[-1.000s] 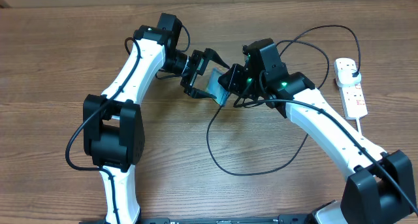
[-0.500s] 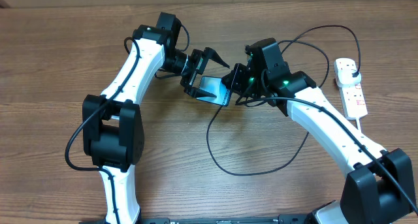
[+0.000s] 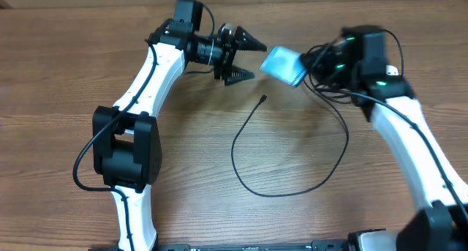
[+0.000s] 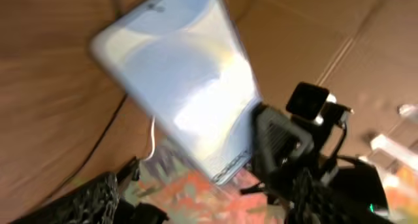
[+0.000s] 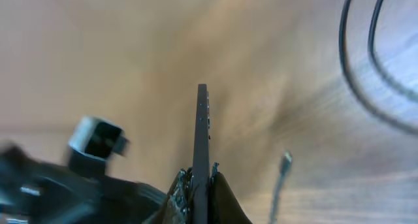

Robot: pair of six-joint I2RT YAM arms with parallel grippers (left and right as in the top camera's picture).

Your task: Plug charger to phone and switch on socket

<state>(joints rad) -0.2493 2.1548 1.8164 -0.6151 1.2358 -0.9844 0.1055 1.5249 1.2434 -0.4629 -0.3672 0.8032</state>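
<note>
My left gripper should take the phone's free edge to free my right gripper, which is holding the phone while the connector tip lies free.
My right gripper is shut on the phone and holds it tilted above the table, its light blue screen up. In the right wrist view the phone stands edge-on between the fingers. My left gripper is open and empty, just left of the phone and apart from it. The left wrist view shows the phone ahead of the open fingers. The charger cable loops on the table, its connector tip lying free below the phone; the tip also shows in the right wrist view. The socket is hidden behind my right arm.
The wooden table carries only the cable loop in the middle. More black cable arches at the back right towards the hidden power strip. Both arms reach in over the back half of the table.
The right gripper has lifted the phone and carried it right and back. The left gripper has turned and moved back. The connector tip now lies uncovered.
</note>
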